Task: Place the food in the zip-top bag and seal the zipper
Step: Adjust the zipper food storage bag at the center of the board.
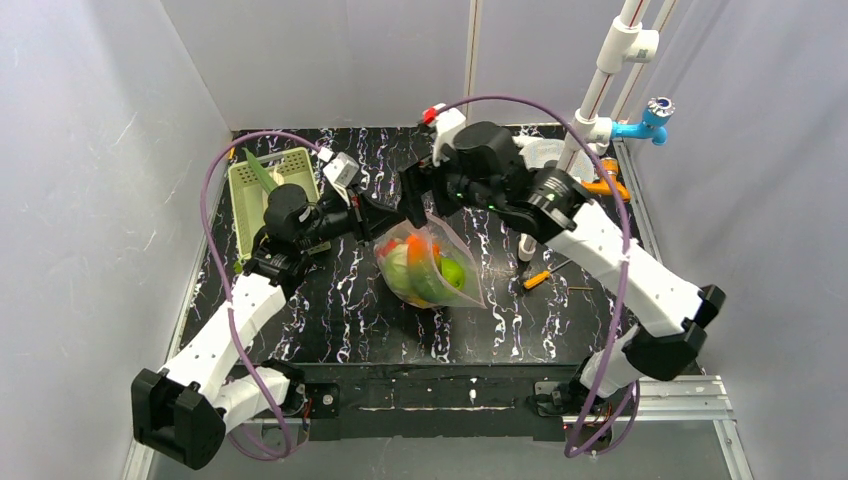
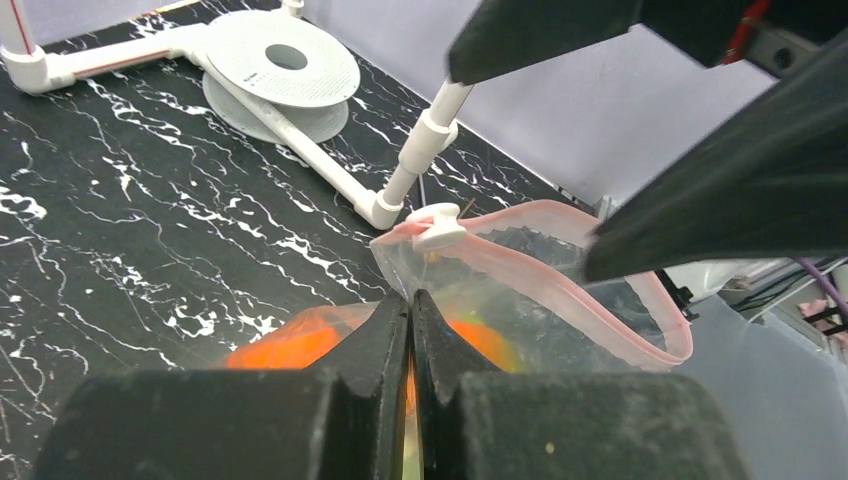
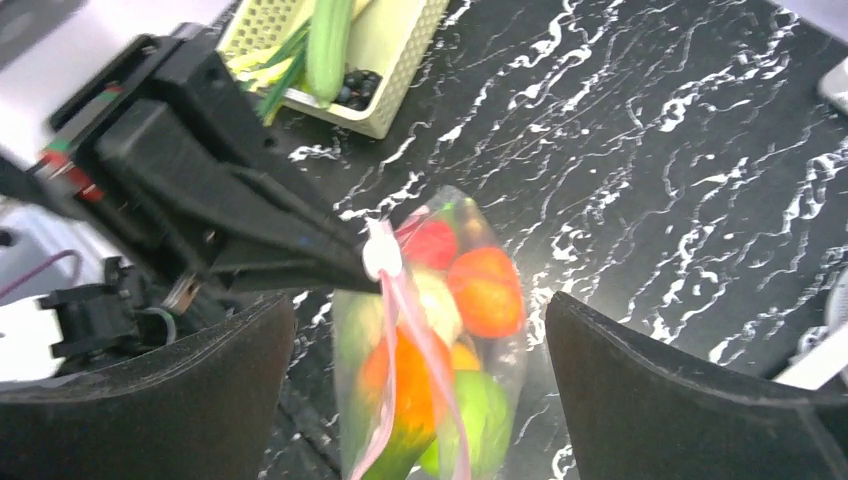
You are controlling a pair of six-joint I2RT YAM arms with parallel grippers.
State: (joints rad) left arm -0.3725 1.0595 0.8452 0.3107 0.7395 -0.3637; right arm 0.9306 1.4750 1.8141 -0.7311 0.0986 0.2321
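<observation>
The robot's left gripper pinches the film (image 2: 405, 270) below the white slider, so the right gripper should hold the pink zipper (image 2: 485, 253) while the left gripper takes a new grip closer to the slider.
The clear zip-top bag (image 1: 432, 266) hangs in mid-table, filled with the food: red, orange and green pieces (image 3: 487, 290). My left gripper (image 2: 412, 300) is shut on the bag's top edge just below the white slider (image 2: 438, 228). The pink zipper (image 2: 545, 283) gapes in an open loop beyond the slider. My right gripper (image 3: 420, 395) is wide open above the bag's mouth, one finger on each side, touching nothing. In the top view the left gripper (image 1: 385, 222) and the right gripper (image 1: 415, 203) sit close together at the bag's top.
A pale green slatted basket (image 1: 262, 190) with green items stands at the back left. A white PVC frame and flat spool (image 2: 285, 65) stand at the back right. A small orange screwdriver (image 1: 537, 279) lies right of the bag.
</observation>
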